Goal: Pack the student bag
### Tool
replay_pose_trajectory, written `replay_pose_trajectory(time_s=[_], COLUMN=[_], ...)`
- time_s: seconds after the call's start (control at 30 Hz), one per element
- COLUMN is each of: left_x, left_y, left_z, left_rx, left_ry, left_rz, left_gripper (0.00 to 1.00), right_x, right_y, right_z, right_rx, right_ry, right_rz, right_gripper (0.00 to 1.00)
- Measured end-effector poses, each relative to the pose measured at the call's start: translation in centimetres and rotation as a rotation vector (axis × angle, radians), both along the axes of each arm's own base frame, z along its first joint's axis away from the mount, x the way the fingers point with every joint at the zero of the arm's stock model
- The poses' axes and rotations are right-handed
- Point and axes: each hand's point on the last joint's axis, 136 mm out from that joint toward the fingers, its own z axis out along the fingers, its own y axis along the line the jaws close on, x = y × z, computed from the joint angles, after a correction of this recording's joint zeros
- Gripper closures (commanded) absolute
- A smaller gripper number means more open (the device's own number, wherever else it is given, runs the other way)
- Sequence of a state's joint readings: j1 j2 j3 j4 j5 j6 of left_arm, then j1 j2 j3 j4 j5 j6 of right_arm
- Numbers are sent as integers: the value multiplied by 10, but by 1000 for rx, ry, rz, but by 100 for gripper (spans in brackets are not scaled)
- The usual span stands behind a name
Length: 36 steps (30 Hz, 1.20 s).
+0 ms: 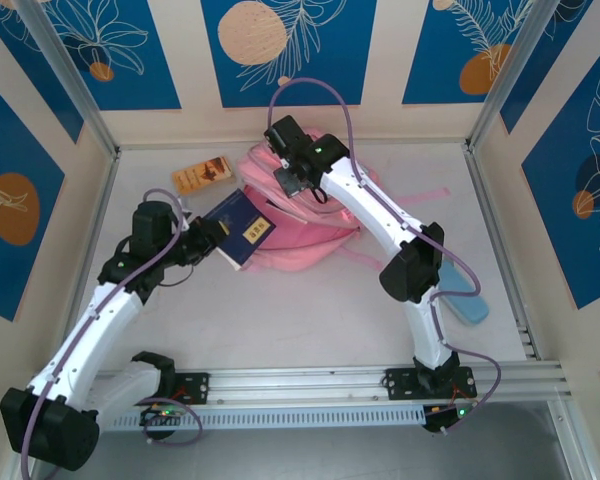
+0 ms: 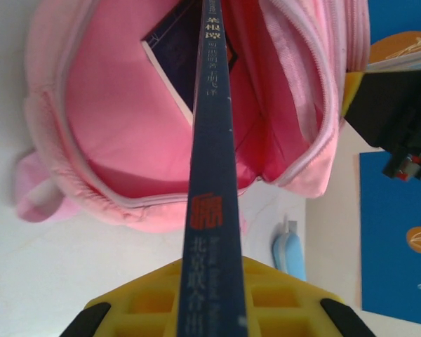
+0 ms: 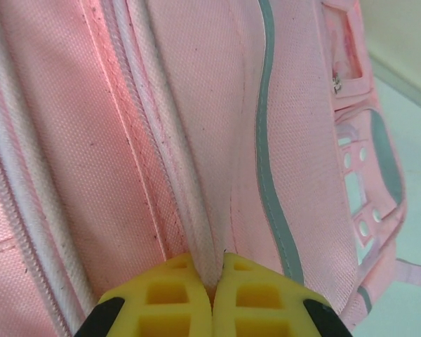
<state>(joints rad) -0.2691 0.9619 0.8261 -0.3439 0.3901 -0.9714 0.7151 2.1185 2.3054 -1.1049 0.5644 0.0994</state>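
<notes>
The dark blue book's far end (image 1: 259, 209) points into the student bag's wide opening (image 1: 296, 233), so the robot's left gripper should go on pushing until its fingers reach inside, and then let go.
The student bag (image 1: 310, 235), a soft pink backpack, lies at the middle back of the table. In the left wrist view its mouth (image 2: 126, 140) gapes open and shows the pink lining. My left gripper (image 2: 214, 274) is shut on the spine of a dark blue book (image 2: 212, 161), whose far end reaches into that mouth. The same book (image 1: 242, 228) shows in the top view, with my left gripper (image 1: 208, 240) at its near-left side. My right gripper (image 3: 212, 270) is shut on a pale fold of the bag's fabric (image 3: 196, 210) beside the zip. Seen from above, it (image 1: 292, 183) sits on the bag's far end.
An orange-brown booklet (image 1: 202, 173) lies at the back left of the bag. A light blue pencil case (image 1: 465, 292) rests at the right, near the right arm's elbow, and also appears past the bag (image 2: 289, 253). Metal frame posts and walls enclose the table.
</notes>
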Motion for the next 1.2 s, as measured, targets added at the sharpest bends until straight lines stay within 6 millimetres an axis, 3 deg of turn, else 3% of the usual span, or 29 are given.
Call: replay_pose_trajectory(time_s=[0.17,0.37,0.47,0.67,0.9,1.03,1.2], left_x=[19,38,48,78,116,132,139], left_y=[-11,-27,-41,-66,-101,-110,-109], left_z=[-23,-31,-37,-69,-58,-61,-72], left_rx=[-106,-178,-189,-142,-101,-62,-4], left_ry=[46,27,25,76,21,3,12], left_rz=[34,63,66,88,71,66,72], left_gripper=[100,100,100,100,97,85,52], right_x=[-16,-34,-39,-44,-53,-54,-51], right_y=[9,12,13,12,3,-2,-8], right_z=[10,31,38,47,56,59,57], right_rx=[112,257,319,401,464,483,494], right_ry=[61,126,157,197,227,230,230], right_rz=[8,-1,-6,-22,-43,-60,-87], right_gripper=[100,100,100,100,100,100,100])
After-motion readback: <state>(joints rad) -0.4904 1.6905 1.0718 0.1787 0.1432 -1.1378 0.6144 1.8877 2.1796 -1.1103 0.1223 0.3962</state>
